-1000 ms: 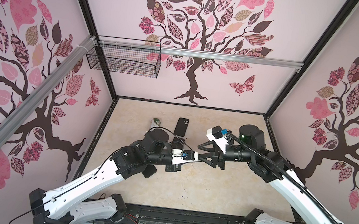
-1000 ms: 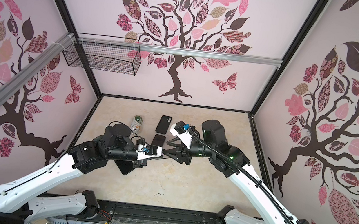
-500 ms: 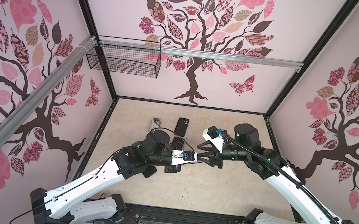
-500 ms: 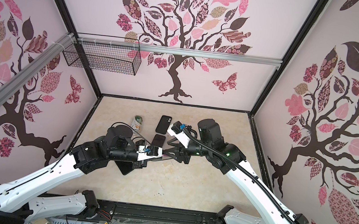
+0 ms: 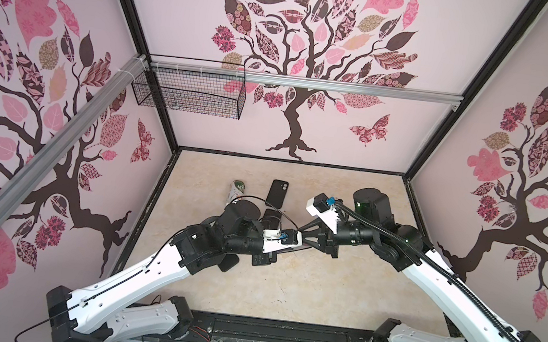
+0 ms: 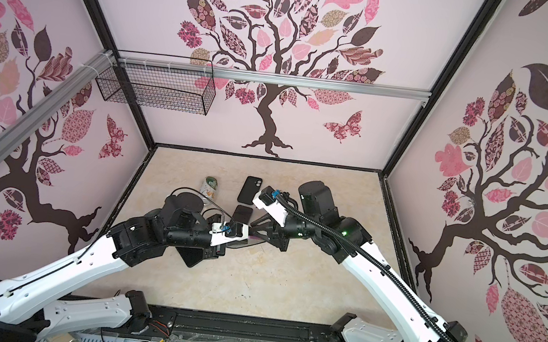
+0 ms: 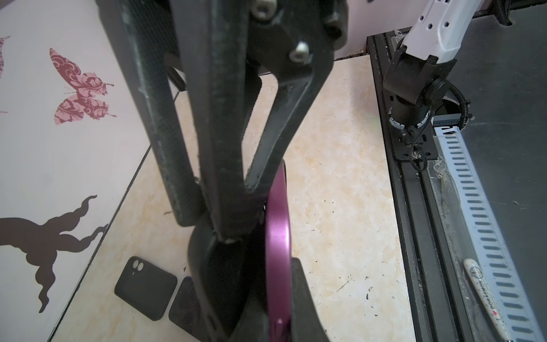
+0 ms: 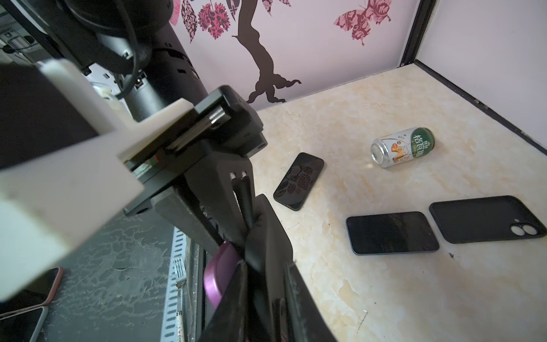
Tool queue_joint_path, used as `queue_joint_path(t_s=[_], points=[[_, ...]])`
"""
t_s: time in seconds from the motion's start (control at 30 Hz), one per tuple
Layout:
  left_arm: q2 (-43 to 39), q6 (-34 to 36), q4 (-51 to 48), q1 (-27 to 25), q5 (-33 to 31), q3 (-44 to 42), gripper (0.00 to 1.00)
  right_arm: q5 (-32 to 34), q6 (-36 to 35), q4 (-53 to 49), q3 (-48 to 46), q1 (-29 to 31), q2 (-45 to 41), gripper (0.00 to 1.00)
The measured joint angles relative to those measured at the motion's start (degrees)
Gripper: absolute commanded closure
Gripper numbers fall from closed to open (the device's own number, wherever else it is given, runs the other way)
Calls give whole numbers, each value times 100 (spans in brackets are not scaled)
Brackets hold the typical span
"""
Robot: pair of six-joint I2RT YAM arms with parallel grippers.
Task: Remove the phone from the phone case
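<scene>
I should pull the purple phone back with my left gripper and put it down, because the black phone case point(image 7: 200, 259) bulges off the purple phone's side point(image 7: 278, 239) in my right gripper.
Above the table's middle, my left gripper point(image 7: 266, 319) is shut on the purple phone point(image 7: 276, 251), gripping it edge-on. The black phone case point(image 7: 207, 266) bulges away from the phone's side. My right gripper point(image 8: 266, 296) meets it from the opposite side, shut on the peeled case point(image 8: 266, 234), with the phone point(image 8: 220, 272) just outside its jaws. In both top views the two grippers touch tip to tip, left point(image 5: 293, 243) and right point(image 5: 307, 238). A sliver of purple phone point(image 6: 254, 237) shows between them.
Behind the grippers on the table lie an empty black case point(image 5: 277, 192), a bare dark phone point(image 6: 242, 214), and a tipped can point(image 5: 237, 190). Another dark phone point(image 6: 191, 258) lies under the left arm. A wire basket point(image 5: 189, 90) hangs on the back wall.
My right gripper sank a little beside the left gripper and its jaws went from open to shut on the case. The left gripper kept its hold and barely moved.
</scene>
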Motion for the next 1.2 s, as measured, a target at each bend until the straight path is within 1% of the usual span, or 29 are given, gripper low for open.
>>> queue_joint_path(t_s=[0.07, 0.13, 0.27, 0.37, 0.47, 0.6, 0.67, 0.73, 0.83, 1.03, 1.2], points=[[-107, -142, 256, -42, 155, -79, 100, 83, 225, 155, -160, -216, -17, 94], [-262, -282, 590, -114, 341, -146, 100, 153, 553, 341, -428, -621, -15, 100], [-623, -693, 1237, -142, 636, -262, 100, 258, 1325, 573, -1019, -1480, -7, 100], [-748, -981, 1582, -136, 713, -358, 100, 358, 1838, 763, -1283, -1858, -11, 100], [-723, -1484, 1753, 72, 785, -459, 100, 664, 2245, 973, -1421, -1961, -42, 100], [-457, -2411, 2031, 831, 953, -586, 100, 1167, 2715, 1445, -1869, -1963, -393, 100], [-282, -2868, 2197, 1099, 979, -706, 100, 1377, 2865, 1727, -2240, -1963, -780, 100], [-39, -3250, 2251, 1235, 1010, -726, 100, 1576, 2933, 1891, -2522, -1963, -1191, 100], [387, -3692, 2310, 1327, 938, -726, 100, 1902, 2986, 1932, -2577, -1963, -1526, 100], [1003, -4170, 2420, 1410, 492, -728, 100, 2498, 3027, 2002, -2675, -1963, -1805, 100], [1895, -4719, 2621, 1847, 686, -678, 100, 3038, 3226, 2039, -2914, -1976, -1869, 100]])
